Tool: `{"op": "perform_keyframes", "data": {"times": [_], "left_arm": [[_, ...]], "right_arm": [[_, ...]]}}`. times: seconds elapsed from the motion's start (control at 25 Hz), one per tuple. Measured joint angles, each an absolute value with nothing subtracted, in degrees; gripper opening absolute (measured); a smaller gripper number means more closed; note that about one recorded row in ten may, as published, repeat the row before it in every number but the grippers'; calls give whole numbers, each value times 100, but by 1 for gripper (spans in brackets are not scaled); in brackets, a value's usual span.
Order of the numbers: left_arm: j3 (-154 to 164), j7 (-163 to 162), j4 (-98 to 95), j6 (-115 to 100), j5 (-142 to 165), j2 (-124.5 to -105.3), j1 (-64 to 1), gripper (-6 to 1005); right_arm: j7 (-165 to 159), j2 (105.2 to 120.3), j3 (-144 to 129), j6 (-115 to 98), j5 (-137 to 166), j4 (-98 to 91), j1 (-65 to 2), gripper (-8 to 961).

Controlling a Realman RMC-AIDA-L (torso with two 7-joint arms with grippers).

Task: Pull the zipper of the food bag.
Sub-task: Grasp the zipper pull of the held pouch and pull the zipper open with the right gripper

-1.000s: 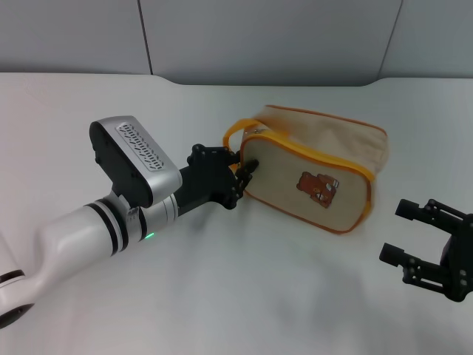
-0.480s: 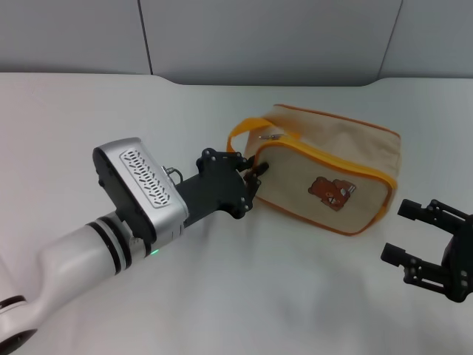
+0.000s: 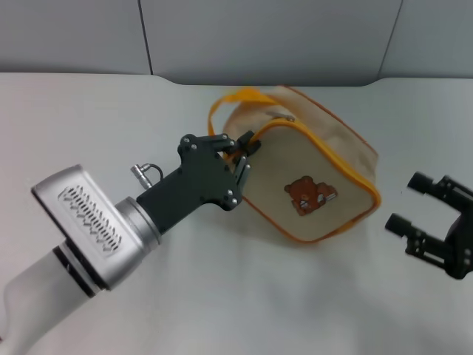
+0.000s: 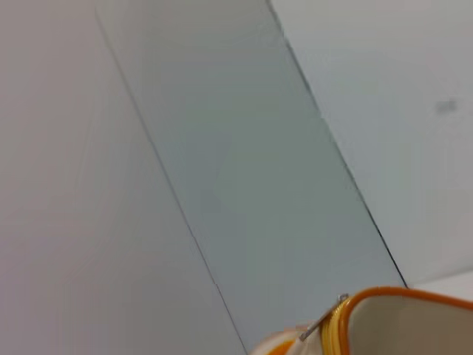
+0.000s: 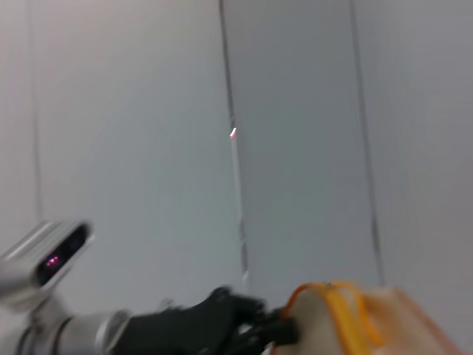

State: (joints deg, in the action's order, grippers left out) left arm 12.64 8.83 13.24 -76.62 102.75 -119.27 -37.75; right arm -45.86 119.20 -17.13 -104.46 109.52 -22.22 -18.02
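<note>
The silver tab (image 3: 284,117) is near the food bag's handle and my right gripper is empty. My right gripper should go left and outward and take hold of the tab before it pulls the tab down the zipper (image 3: 330,157).
The food bag (image 3: 325,166) is a beige pouch with orange piping, a bear patch (image 3: 306,194) and an orange loop handle (image 3: 225,102). It sits tilted at mid-table with its left end raised. My left gripper (image 3: 242,153) is shut on that end, just below the handle. The orange zipper (image 3: 336,153) runs along the bag's top edge. A small silver tab (image 3: 287,119) shows near its handle end, apart from the fingers. The left wrist view shows orange piping (image 4: 347,314) and a silver metal piece (image 4: 323,322). My right gripper (image 3: 420,221) is open and empty, right of the bag.
The white table (image 3: 244,296) reaches back to a grey panelled wall (image 3: 266,37). A small silver ring fitting (image 3: 145,171) sticks out of the left wrist. The right wrist view shows the left arm (image 5: 185,329) and the bag (image 5: 362,322) farther off.
My left gripper has risen and turned with the bag's end in it. The bag has tipped up and swung, its handle now higher. The right gripper has shifted slightly up.
</note>
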Motion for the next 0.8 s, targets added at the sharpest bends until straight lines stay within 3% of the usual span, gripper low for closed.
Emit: {"op": "perform_keyframes", "data": {"times": [0.36,0.8], "left_arm": [[1279,1748,800,-8618,10783,-11913,-3550,62],[1266,1787,692,-8646,10829,-11928,-3591,60]], "right_arm": [[-3227,11942,-1713,-9965,9524,-1298,-1802,771],[373,11971,-1821,-9329,9277,404,-2600,771]]}}
